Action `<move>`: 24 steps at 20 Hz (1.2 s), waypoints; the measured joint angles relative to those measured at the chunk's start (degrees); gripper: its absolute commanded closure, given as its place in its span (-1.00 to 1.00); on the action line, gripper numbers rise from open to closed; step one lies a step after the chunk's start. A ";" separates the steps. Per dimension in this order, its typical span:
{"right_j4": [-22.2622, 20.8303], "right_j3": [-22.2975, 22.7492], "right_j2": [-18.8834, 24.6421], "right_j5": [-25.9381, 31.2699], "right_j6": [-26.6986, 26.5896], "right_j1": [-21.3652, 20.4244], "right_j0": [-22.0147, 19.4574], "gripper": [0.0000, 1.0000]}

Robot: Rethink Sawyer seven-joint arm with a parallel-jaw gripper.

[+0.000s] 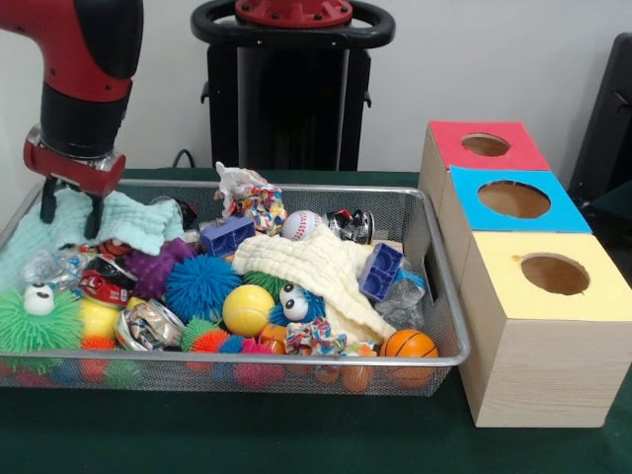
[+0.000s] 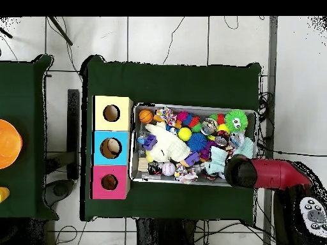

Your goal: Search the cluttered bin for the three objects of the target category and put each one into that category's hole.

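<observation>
I should expect an orange toy and cans hidden under the mint-green cloth [image 1: 123, 219] when I lift it, because an orange bit [image 1: 116, 247] is peeking out from under the cloth.
The silver wire-mesh bin [image 1: 247, 357] is full of mixed toys; it also shows in the overhead view [image 2: 191, 106]. My gripper [image 1: 69, 225] hangs over the bin's far left corner. Its two black fingers [image 1: 94, 215] are apart, with nothing between them. The tips are at a mint-green cloth [image 1: 128, 222]; I cannot tell if they touch it. The hole [image 1: 486, 145] in the red-topped box is to the right of the bin, farthest from the camera, and also shows in the overhead view [image 2: 109, 182]. In the overhead view the red arm [image 2: 268, 174] hides the gripper.
The bin holds a baseball [image 1: 302, 224], a yellow ball [image 1: 248, 309], a small basketball [image 1: 409, 346], a blue spiky ball [image 1: 200, 286], a cream cloth [image 1: 306, 267], blue bricks [image 1: 381, 271] and crushed cans [image 1: 148, 326]. The blue-topped box [image 1: 513, 200] and the yellow-topped box [image 1: 553, 276] stand beside the red one.
</observation>
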 measured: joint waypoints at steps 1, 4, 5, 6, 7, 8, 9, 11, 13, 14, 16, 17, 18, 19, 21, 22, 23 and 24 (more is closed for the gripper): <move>0.21 -0.22 -0.23 0.01 0.00 0.11 0.18 -1.00; 1.46 -1.16 -1.31 0.01 0.00 0.83 0.98 -1.00; 1.68 -1.29 -1.43 0.01 0.00 0.99 1.07 -1.00; 1.96 -1.55 -1.59 0.01 0.00 1.27 1.20 -1.00; 2.11 -1.72 -1.70 0.00 0.00 1.44 1.30 -1.00; 2.33 -2.03 -1.92 0.01 0.00 1.69 1.46 -1.00; 2.81 -2.66 -2.27 0.01 0.00 2.17 1.72 -1.00; 3.23 -3.27 -2.37 0.02 0.00 2.68 1.73 -1.00; 3.98 -4.07 -2.36 -0.49 0.00 3.54 1.31 1.00; 4.03 -4.15 -2.32 -0.68 0.00 3.61 1.21 1.00; 4.12 -4.29 -2.23 -1.06 0.00 3.73 1.00 1.00; 4.35 -4.43 -1.87 -1.86 0.00 3.87 0.45 1.00; 4.52 -4.46 -1.59 -2.36 0.00 3.97 0.01 1.00; 4.66 -4.45 -1.25 -2.84 0.00 4.11 -0.55 1.00; 4.76 -4.46 -0.88 -3.21 0.00 4.40 -1.34 1.00; 4.76 -4.48 -0.86 -3.21 0.00 4.49 -1.54 1.00; 4.79 -4.52 -0.85 -3.23 0.00 4.59 -1.70 1.00; 4.88 -4.55 -0.85 -3.23 0.00 4.63 -1.75 1.00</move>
